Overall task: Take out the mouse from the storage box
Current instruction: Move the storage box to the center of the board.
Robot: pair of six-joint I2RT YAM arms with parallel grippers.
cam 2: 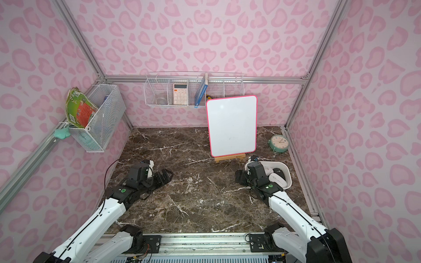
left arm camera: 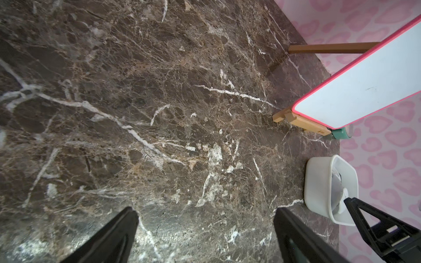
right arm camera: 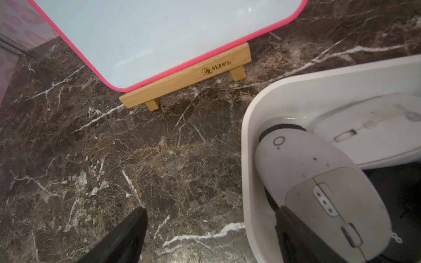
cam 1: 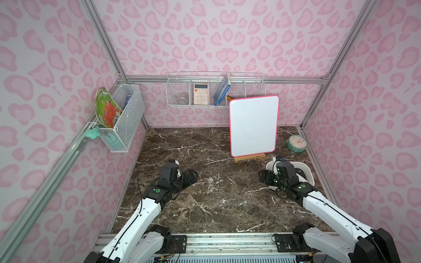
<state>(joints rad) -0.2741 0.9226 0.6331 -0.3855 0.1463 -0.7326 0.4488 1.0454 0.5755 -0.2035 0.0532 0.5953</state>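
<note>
The storage box (cam 2: 279, 171) is too far away from the robot's left gripper, so next the right gripper pulls the box by its left side (right arm camera: 247, 188) toward the middle first.
The storage box (cam 1: 308, 169) (cam 2: 287, 169) (right arm camera: 248, 141), a shallow white tub, stands at the table's right side. In it lie a white-and-grey mouse (right arm camera: 319, 182), a second white mouse (right arm camera: 369, 132) (cam 2: 278, 178) and a dark one (cam 2: 279, 172). My right gripper (right arm camera: 211, 209) (cam 1: 266, 177) is open and straddles the box's left wall: one finger hangs over the marble, the other is inside, against the white-and-grey mouse. My left gripper (left arm camera: 206, 210) (cam 1: 189, 177) is open above bare marble at the left, far from the box (left arm camera: 316, 182).
A pink-rimmed whiteboard (cam 1: 254, 126) on a wooden easel (right arm camera: 182, 79) stands just behind the box. A teal alarm clock (cam 1: 296, 142) sits at the back right. Wire baskets hang on the back wall (cam 1: 180, 91) and the left wall (cam 1: 127, 113).
</note>
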